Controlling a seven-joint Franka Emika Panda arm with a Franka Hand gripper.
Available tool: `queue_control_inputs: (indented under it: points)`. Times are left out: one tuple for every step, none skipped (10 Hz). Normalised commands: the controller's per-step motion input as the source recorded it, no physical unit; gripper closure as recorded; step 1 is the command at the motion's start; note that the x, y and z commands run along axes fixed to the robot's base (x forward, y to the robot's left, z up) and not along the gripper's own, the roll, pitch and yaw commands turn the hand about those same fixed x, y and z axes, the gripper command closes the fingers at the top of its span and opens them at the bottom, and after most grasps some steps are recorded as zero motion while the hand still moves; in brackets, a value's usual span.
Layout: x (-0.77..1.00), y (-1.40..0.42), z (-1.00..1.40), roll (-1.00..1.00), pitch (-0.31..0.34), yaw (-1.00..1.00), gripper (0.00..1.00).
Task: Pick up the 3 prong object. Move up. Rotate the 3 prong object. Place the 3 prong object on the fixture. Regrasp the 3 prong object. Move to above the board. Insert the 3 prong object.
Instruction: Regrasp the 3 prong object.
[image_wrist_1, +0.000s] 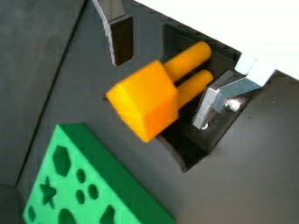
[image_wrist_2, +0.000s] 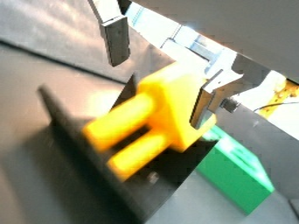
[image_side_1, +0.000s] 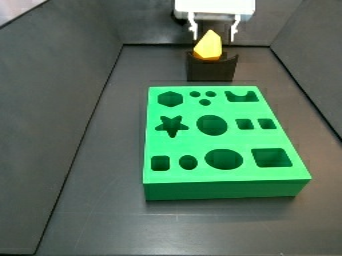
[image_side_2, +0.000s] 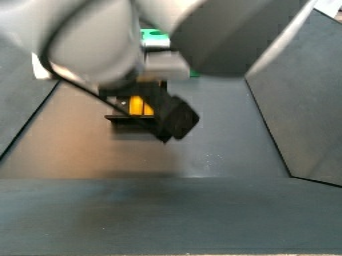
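The dark fixture's notch (image_side_1: 226, 60) is open at the top. The 3 prong object (image_side_1: 207, 46) will therefore come out right away and leave the fixture standing when I lift.
The orange-yellow 3 prong object (image_wrist_1: 149, 98) (image_wrist_2: 152, 118) lies on the dark fixture (image_wrist_1: 191, 150) (image_wrist_2: 73, 121), its prongs pointing into the notch. My gripper (image_wrist_1: 163, 87) (image_wrist_2: 159, 86) straddles it and is open. One finger (image_wrist_1: 121, 39) stands well clear of the piece. The other finger (image_wrist_1: 208, 103) is close beside a prong. In a side view the gripper (image_side_1: 214, 28) hangs over the piece (image_side_1: 210, 45) on the fixture (image_side_1: 211, 68), behind the green board (image_side_1: 221, 140). In the other side view the arm hides most of the piece (image_side_2: 138, 104).
The green board (image_wrist_1: 82, 184) (image_wrist_2: 233, 179) with its shaped holes lies flat next to the fixture. Dark walls enclose the floor on the sides and the back (image_side_1: 80, 60). The arm's large body (image_side_2: 147, 40) fills the upper part of a side view.
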Motion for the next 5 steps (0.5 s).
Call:
queue_control_inputs:
  points:
    - [-0.04, 0.0, 0.47, -0.01, -0.009, 0.04, 0.0]
    - [-0.04, 0.0, 0.28, -0.01, -0.012, 0.03, 0.0]
    - [-0.1, -0.98, 1.0, 1.0, 0.051, 0.03, 0.0]
    - [-0.09, -1.0, 0.99, 1.0, 0.051, 0.03, 0.0]
    - [-0.11, -1.0, 0.98, 1.0, 0.043, 0.03, 0.0]
